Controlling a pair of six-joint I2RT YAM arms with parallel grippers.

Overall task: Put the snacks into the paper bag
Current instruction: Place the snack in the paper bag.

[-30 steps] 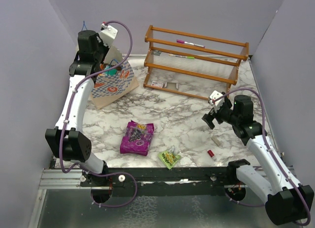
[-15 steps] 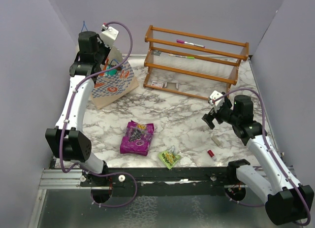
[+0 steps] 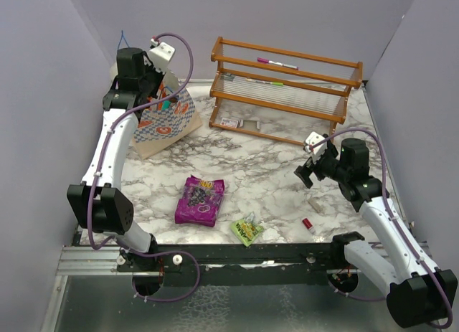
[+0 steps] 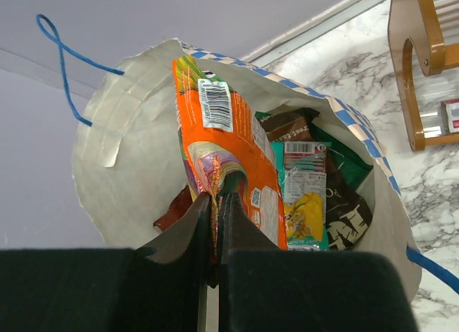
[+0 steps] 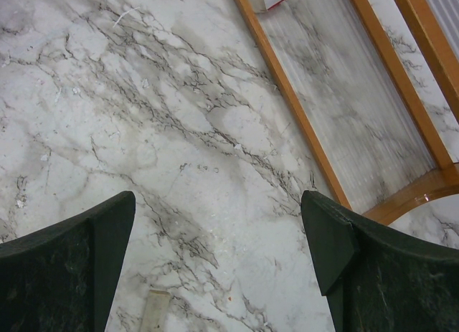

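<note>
My left gripper is holding the orange packet [image 4: 228,138] within the paper bag's opening, so it should keep lowering the packet toward the teal packet [image 4: 304,192] and let go below the bag's checked rim.
The checked paper bag [image 3: 171,124] stands at the back left, its cream inside [image 4: 122,167] open toward the left wrist camera. My left gripper [image 4: 215,197] is at the bag's mouth, shut on the top edge of an orange packet [image 4: 229,138] that hangs down into the bag. Behind it in the bag lie a teal packet [image 4: 305,196], a brown packet [image 4: 353,210] and a green one [image 4: 348,160]. A purple packet [image 3: 199,201] and a small light-green packet [image 3: 247,230] lie on the table near the front. My right gripper [image 3: 305,176] [image 5: 219,203] hovers open over bare marble, holding nothing.
A wooden rack [image 3: 287,88] stands at the back, its lower rail [image 5: 315,138] just beyond my right gripper. A small beige stick [image 3: 315,205] [image 5: 158,310] and a tiny red cylinder [image 3: 307,223] lie at the front right. Grey walls close in three sides.
My left wrist has shifted slightly down and to the right at the bag's mouth, still gripping the orange packet. The right arm has not moved.
</note>
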